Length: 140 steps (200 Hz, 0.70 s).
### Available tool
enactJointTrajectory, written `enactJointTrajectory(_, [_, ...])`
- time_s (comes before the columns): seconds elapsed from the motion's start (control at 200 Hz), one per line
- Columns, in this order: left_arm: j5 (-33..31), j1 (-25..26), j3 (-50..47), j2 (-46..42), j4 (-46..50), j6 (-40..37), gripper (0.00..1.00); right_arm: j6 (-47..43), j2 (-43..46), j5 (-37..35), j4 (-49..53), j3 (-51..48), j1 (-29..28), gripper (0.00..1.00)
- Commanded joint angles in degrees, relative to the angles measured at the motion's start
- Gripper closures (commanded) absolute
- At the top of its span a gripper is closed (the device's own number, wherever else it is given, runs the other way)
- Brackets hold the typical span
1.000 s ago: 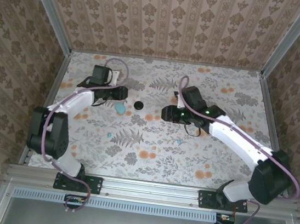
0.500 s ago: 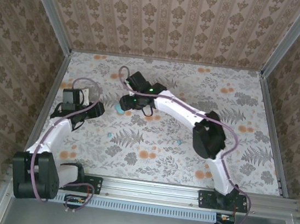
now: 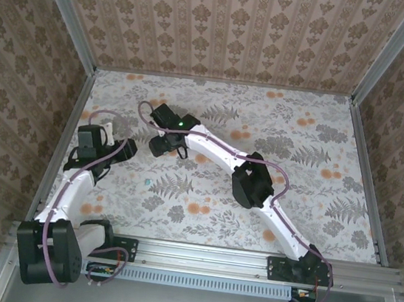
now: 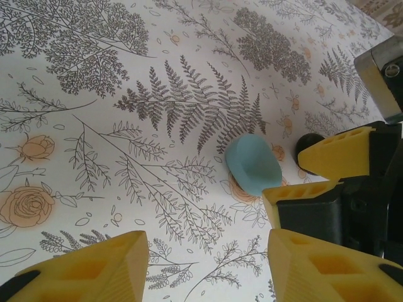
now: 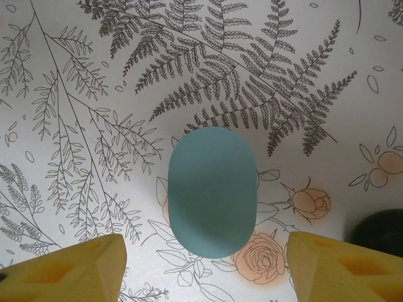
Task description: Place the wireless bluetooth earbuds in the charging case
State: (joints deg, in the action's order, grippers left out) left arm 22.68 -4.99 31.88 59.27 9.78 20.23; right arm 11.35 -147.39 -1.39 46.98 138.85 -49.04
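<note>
Next, I take one end (image 5: 214, 240) of the charging case (image 5: 213, 182) with my right gripper and lift the case to my left gripper before putting in earbuds, because it lies flat with its lid shut.
The charging case (image 5: 213, 190) is a smooth turquoise oval, lid shut, lying flat on the floral table. My right gripper (image 5: 204, 270) hovers open just over it, one yellow finger (image 5: 63, 270) on each side and neither touching. From above, the right gripper (image 3: 164, 147) covers the case. In the left wrist view the case (image 4: 253, 165) lies ahead of my open left gripper (image 4: 208, 270), with the right arm's yellow fingers (image 4: 337, 157) beside it. The left gripper (image 3: 120, 148) sits a little to the left. A tiny turquoise speck, likely an earbud (image 3: 147, 183), lies nearer the front.
A black round disc (image 5: 378, 229) rests just right of the case, close to the right finger, and shows again as the black disc (image 4: 308, 143). The right arm's elbow (image 3: 251, 183) crosses the table's middle. Patterned walls (image 3: 67, 103) close in the sides.
The right arm swept from the table's centre leftward until its gripper stood over the case. The left gripper backed away from the case toward the left wall.
</note>
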Motion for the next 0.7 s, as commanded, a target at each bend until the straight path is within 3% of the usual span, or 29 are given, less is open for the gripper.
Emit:
enactJointTrajectory(0.0, [1.7, -0.6, -0.5, 0.1, -1.8, 1.4, 0.47, -2.1, -2.1, -2.3, 1.5, 2.3, -0.2, 0.30])
enactJointTrajectory(0.42, [2.2, -0.7, -0.8, -0.2, -1.6, 2.1, 0.47, -5.3, -6.5, -0.6, 0.6, 4.5, -0.7, 0.28])
enactJointTrajectory(0.695, [2.9, -0.6, -0.5, -1.3, -0.6, 2.3, 0.46, -8.1, -6.4, 1.1, 0.9, 4.3, -0.6, 0.58])
